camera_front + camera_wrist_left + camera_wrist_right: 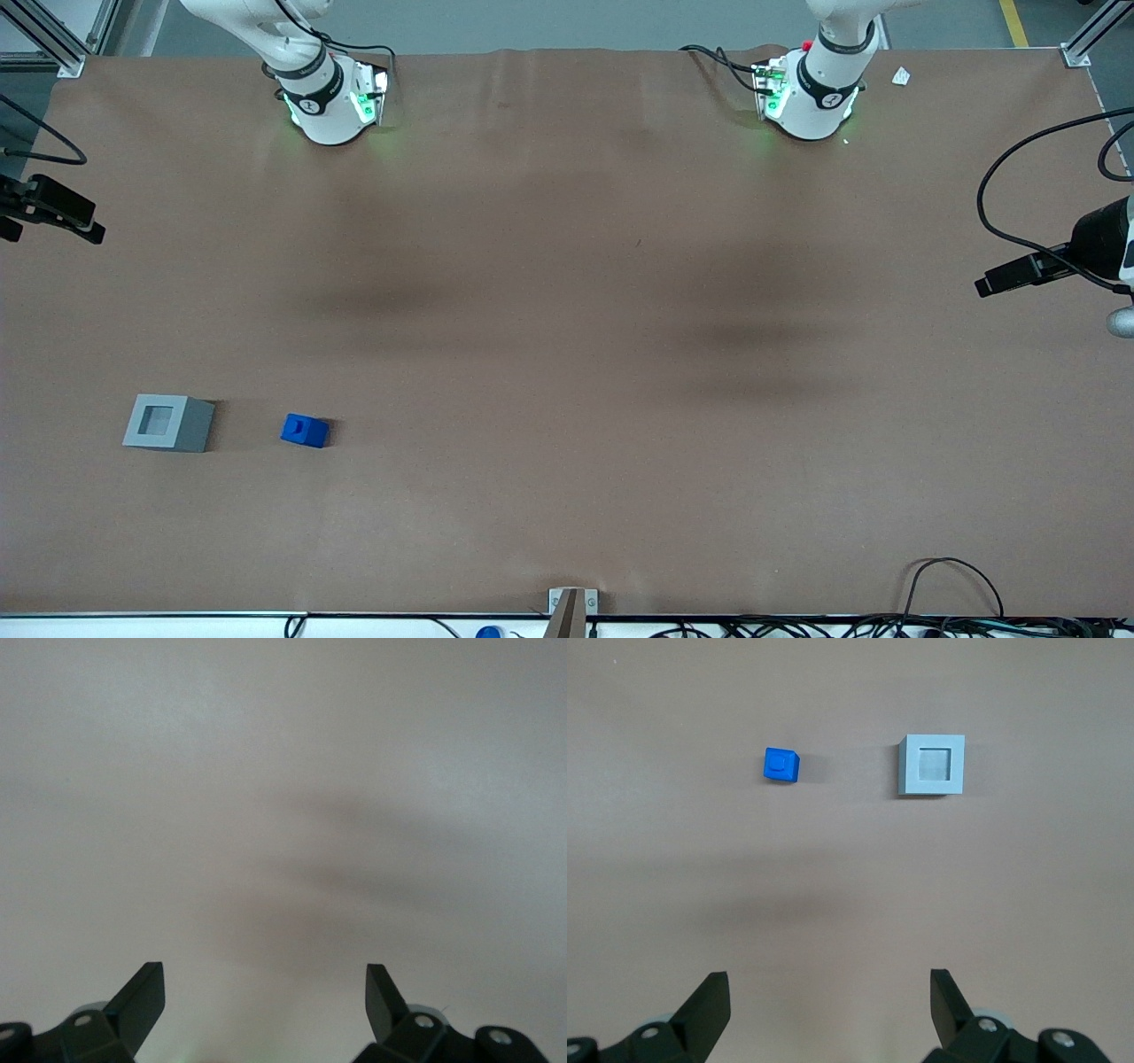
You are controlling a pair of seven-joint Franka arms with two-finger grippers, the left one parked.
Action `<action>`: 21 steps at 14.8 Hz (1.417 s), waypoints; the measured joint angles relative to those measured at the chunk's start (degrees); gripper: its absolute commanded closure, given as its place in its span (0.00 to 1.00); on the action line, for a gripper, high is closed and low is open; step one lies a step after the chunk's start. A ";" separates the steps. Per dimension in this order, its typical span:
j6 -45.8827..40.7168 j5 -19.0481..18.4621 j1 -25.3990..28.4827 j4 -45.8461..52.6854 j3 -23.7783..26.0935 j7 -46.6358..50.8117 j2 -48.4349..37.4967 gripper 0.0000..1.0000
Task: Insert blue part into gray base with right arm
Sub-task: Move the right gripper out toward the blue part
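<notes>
The blue part (305, 431) will stick up above the socket's rim when I lower it in, because the gray base's socket bottom (158, 421) can be seen close below that rim.
The blue part (305, 431) lies on the brown table, beside the gray base (168, 423) with a gap between them. Both sit toward the working arm's end of the table, near the front camera. The base's square socket faces up and is empty. The right arm's base (328, 97) stands at the table edge farthest from the camera; its gripper shows at the left edge of the front view. In the right wrist view the gripper (830, 979) is open and empty, high above the table, with the blue part (780, 765) and gray base (931, 765) well ahead of its fingertips.
A black gripper juts over the table edge at the working arm's end; another (1054, 257) with cables does so at the parked arm's end. A metal bracket (571, 607) sits at the front edge.
</notes>
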 measured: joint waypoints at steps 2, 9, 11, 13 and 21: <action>0.00 0.00 0.00 0.00 0.00 0.04 0.00 0.00; 0.00 -0.02 -0.01 0.00 0.00 0.20 0.00 0.00; 0.38 -0.04 -0.26 -0.02 -0.17 0.50 0.12 0.00; 3.13 -0.04 -1.18 -0.39 -0.59 0.66 0.92 0.00; 8.67 -0.05 -3.90 -1.77 -0.85 0.63 6.94 0.00</action>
